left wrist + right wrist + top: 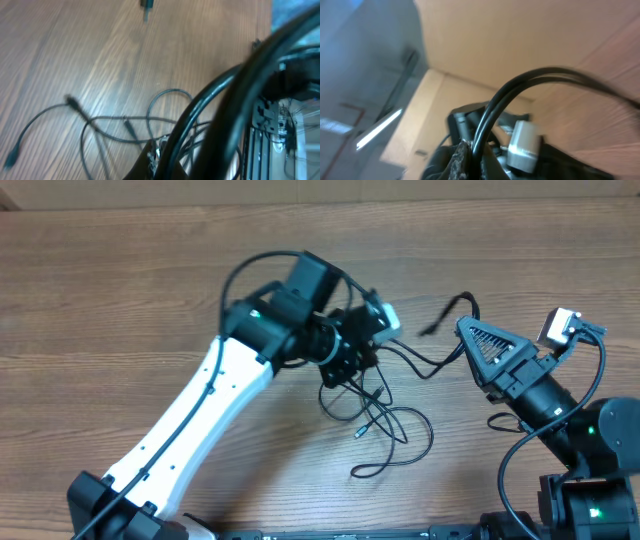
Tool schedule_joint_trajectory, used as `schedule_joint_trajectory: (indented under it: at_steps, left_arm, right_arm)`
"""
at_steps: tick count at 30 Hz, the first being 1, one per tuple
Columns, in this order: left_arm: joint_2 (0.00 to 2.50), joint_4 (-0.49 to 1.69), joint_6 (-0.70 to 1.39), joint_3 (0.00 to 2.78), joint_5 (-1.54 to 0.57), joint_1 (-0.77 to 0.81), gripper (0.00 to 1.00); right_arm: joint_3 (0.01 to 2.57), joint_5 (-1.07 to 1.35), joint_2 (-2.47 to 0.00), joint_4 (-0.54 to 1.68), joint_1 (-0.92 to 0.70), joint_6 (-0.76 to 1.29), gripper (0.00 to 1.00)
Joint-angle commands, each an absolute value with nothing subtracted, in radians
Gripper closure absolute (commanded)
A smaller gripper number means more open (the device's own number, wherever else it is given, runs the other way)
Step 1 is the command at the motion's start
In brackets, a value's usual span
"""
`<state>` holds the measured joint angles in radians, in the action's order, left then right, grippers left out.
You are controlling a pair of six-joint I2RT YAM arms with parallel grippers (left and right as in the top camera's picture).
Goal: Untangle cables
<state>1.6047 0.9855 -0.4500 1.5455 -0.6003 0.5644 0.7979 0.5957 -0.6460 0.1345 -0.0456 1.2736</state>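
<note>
The robot's left gripper is covering the top of the tangle [353,385], so it should let go of its piece of cable and move away before the right gripper reaches into the crossed loops [376,406].
Thin black cables [385,415] lie in a loose tangle of loops at the table's middle, with a small metal-tipped plug [358,432] among them. My left gripper [345,368] is over the top of the tangle. In the left wrist view its jaws [156,156] look shut on a cable strand, with more cable loops [125,127] lying on the wood beyond. My right gripper [472,338] is to the right of the tangle. In the right wrist view it [470,155] is shut on a doubled cable strand [530,82]. That cable's free end [430,330] sticks out to the left.
The wooden table [120,290] extends all around. A separate plug end [146,6] lies apart at the top of the left wrist view. The left arm's white link [190,420] crosses the lower left. The right arm's base [590,490] stands at the lower right.
</note>
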Motion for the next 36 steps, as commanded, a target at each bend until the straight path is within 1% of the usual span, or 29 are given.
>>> schedule_joint_trajectory:
  at_steps: [1,3,4,7,9,13,14,15,17,18,19,21,23,24,27,28,29,30,31,32,33,34,35,36]
  left_arm:
    - [1.531,1.002,-0.399,1.559,-0.595,0.509,0.96]
    - [1.501,0.994,-0.379,1.56,-0.596,0.49,0.96]
    - [1.488,0.985,-0.368,1.56,-0.596,0.484,0.96]
    - [1.438,0.941,-0.327,1.56,-0.603,0.477,0.96]
    - [1.41,0.918,-0.321,1.56,-0.603,0.477,0.96]
    - [1.384,0.886,-0.276,1.56,-0.603,0.477,0.96]
    - [1.385,0.876,-0.254,1.56,-0.603,0.477,0.94]
    - [1.385,0.87,-0.244,1.56,-0.603,0.477,0.89]
    - [1.384,0.848,-0.21,1.56,-0.603,0.477,0.71]
    - [1.384,0.84,-0.202,1.56,-0.603,0.477,0.7]
    - [1.384,0.825,-0.193,1.56,-0.603,0.477,0.64]
    - [1.384,0.807,-0.186,1.561,-0.603,0.477,0.64]
    - [1.384,0.796,-0.175,1.561,-0.603,0.477,0.67]
    - [1.384,0.796,-0.175,1.561,-0.603,0.477,0.68]
    - [1.384,0.8,-0.176,1.561,-0.593,0.477,0.64]
    - [1.384,0.804,-0.175,1.561,-0.585,0.477,0.6]
    - [1.384,0.808,-0.174,1.561,-0.572,0.477,0.58]
    - [1.385,0.82,-0.164,1.561,-0.535,0.477,0.57]
    - [1.385,0.826,-0.14,1.561,-0.498,0.477,0.51]
    - [1.385,0.835,-0.091,1.561,-0.428,0.477,0.43]
    - [1.385,0.851,-0.016,1.561,-0.32,0.477,0.23]
    - [1.385,0.864,0.044,1.561,-0.238,0.476,0.09]
    - [1.385,0.876,0.088,1.561,-0.181,0.476,0.0]
    - [1.385,0.899,0.168,1.561,-0.078,0.476,0.0]
  right_arm:
    - [0.805,0.458,-0.647,0.243,-0.044,1.115,0.8]
    - [0.805,0.389,-0.65,0.369,-0.044,1.059,0.75]
    - [0.805,0.334,-0.656,0.466,-0.044,1.037,0.73]
    - [0.805,0.252,-0.677,0.619,-0.044,1.009,0.72]
    - [0.804,0.236,-0.7,0.683,-0.044,0.979,0.71]
    - [0.805,0.236,-0.746,0.739,-0.044,0.924,0.66]
    - [0.804,0.236,-0.756,0.756,-0.044,0.906,0.64]
    - [0.804,0.236,-0.766,0.767,-0.044,0.882,0.6]
    - [0.804,0.236,-0.785,0.789,-0.044,0.832,0.56]
    - [0.804,0.235,-0.791,0.795,-0.044,0.823,0.55]
    - [0.804,0.236,-0.804,0.802,-0.044,0.805,0.54]
    - [0.804,0.235,-0.824,0.811,-0.044,0.801,0.53]
    - [0.804,0.236,-0.843,0.811,-0.044,0.797,0.53]
    - [0.804,0.236,-0.848,0.811,-0.044,0.797,0.53]
    - [0.804,0.236,-0.869,0.811,-0.044,0.777,0.52]
    - [0.804,0.236,-0.875,0.814,-0.044,0.767,0.51]
    - [0.804,0.237,-0.878,0.815,-0.044,0.751,0.49]
    - [0.804,0.24,-0.886,0.814,-0.044,0.718,0.44]
    - [0.804,0.244,-0.887,0.814,-0.044,0.697,0.42]
    - [0.804,0.249,-0.889,0.815,-0.044,0.672,0.41]
    - [0.804,0.25,-0.889,0.814,-0.044,0.651,0.39]
    - [0.804,0.256,-0.889,0.813,-0.044,0.63,0.39]
    - [0.804,0.263,-0.889,0.812,-0.044,0.616,0.38]
    - [0.804,0.282,-0.889,0.805,-0.044,0.59,0.38]
